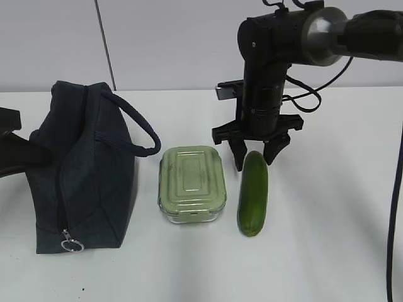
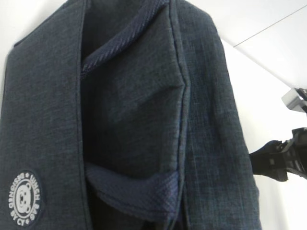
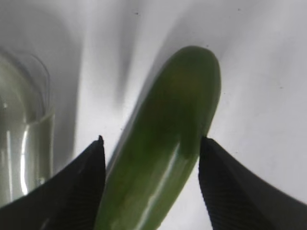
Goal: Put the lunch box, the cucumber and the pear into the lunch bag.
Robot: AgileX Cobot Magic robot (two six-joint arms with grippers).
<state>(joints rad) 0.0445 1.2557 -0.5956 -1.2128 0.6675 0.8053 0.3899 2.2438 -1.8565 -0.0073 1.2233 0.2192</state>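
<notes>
The lunch bag (image 1: pixel 94 173) is unzipped, and only the lunch box and cucumber are outside. I should expect the pear hidden inside (image 1: pixel 61 198) the bag.
The navy lunch bag (image 1: pixel 82 170) stands at the left, its zipper run down to the silver ring pull (image 1: pixel 71 244). It fills most of the left wrist view (image 2: pixel 134 120), where the jaws of my right gripper show at the right edge. The pale green lunch box (image 1: pixel 192 182) lies right of the bag, and its clear base shows in the right wrist view (image 3: pixel 24 143). The dark green cucumber (image 1: pixel 253 198) lies right of the box. My right gripper (image 1: pixel 254 162) is open and straddles the cucumber's far end (image 3: pixel 168 143), a finger on each side (image 3: pixel 151 140). A dark part of my left arm (image 1: pixel 9 151) sits against the bag. The pear is out of view.
The bag's padded loop handle (image 1: pixel 135 126) arches toward the lunch box. The white table (image 1: pixel 327 251) stretches right of the cucumber and to the front. A cable (image 1: pixel 395 189) hangs at the right edge. The right arm also shows in the left wrist view (image 2: pixel 283 158).
</notes>
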